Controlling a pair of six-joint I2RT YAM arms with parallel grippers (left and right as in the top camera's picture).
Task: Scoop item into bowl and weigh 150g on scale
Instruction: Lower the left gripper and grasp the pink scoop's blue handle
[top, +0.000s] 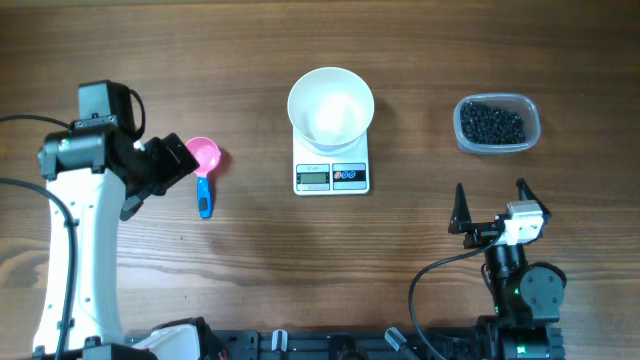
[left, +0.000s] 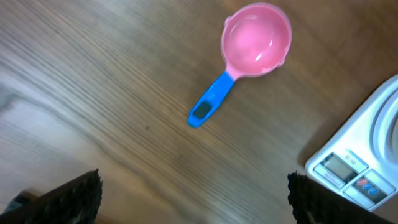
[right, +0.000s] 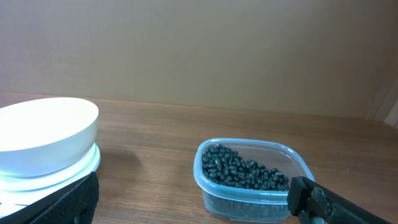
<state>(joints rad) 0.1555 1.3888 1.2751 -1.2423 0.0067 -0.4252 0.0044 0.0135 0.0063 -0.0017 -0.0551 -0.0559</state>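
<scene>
The blue handle (top: 204, 200) lies free and centred in front of my left gripper's open fingers. They should keep going down until they are on both sides of the handle (top: 203, 184) near the pink cup.
The white bowl (top: 331, 108) sits on the white scale (top: 332, 177) at the table's centre back; its inside looks bare. The item, a heap of tiny black beads (top: 491, 123), fills a clear tub (top: 534, 127) at the back right. A pink scoop (top: 207, 154) with a blue handle lies left of the scale. My left gripper (top: 178, 165) hovers open just left of the scoop (left: 255, 40), holding nothing. My right gripper (top: 490, 200) stands open near the front, facing the beads (right: 242, 171) and bowl (right: 43, 134), apart from both.
The left arm's white link (top: 80, 250) crosses the table's left side. The right arm's base (top: 520, 290) and black cables (top: 430, 280) sit at the front edge. The scale's display and buttons (left: 351, 174) face the front. Bare wood lies between scale and tub.
</scene>
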